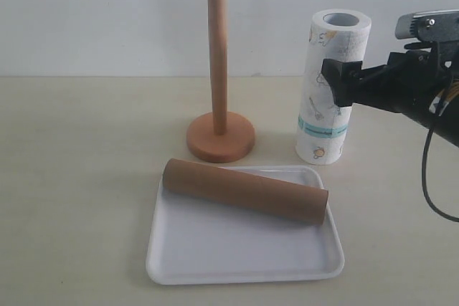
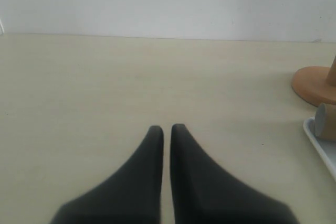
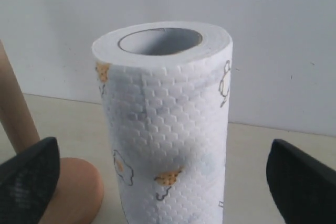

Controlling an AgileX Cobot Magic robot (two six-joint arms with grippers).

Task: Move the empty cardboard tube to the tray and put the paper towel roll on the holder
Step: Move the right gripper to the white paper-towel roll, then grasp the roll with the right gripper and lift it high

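The paper towel roll's hollow core (image 1: 341, 19) is wider than the wooden post. The paper towel roll will slip down loosely to the holder's base when I lower it.
The empty cardboard tube (image 1: 244, 191) lies slanted across the far part of the white tray (image 1: 215, 249). Behind the tray stands the holder (image 1: 217, 55), its wooden post bare. The paper towel roll (image 1: 324, 116) stands upright to the holder's right. My right gripper (image 1: 337, 80) comes in from the right, open. Its fingers (image 3: 29, 174) flank the roll (image 3: 168, 108) with a gap on each side. My left gripper (image 2: 167, 129) is shut on nothing over bare table, left of the holder's base (image 2: 315, 85), the tube's end (image 2: 326, 121) and the tray's rim (image 2: 320, 145).
A white wall runs close behind the holder and roll. The right arm's black cable (image 1: 430, 184) hangs down at the right edge. The beige table (image 1: 79, 177) stretches left of the tray. The holder's base (image 3: 79, 187) sits next to the roll.
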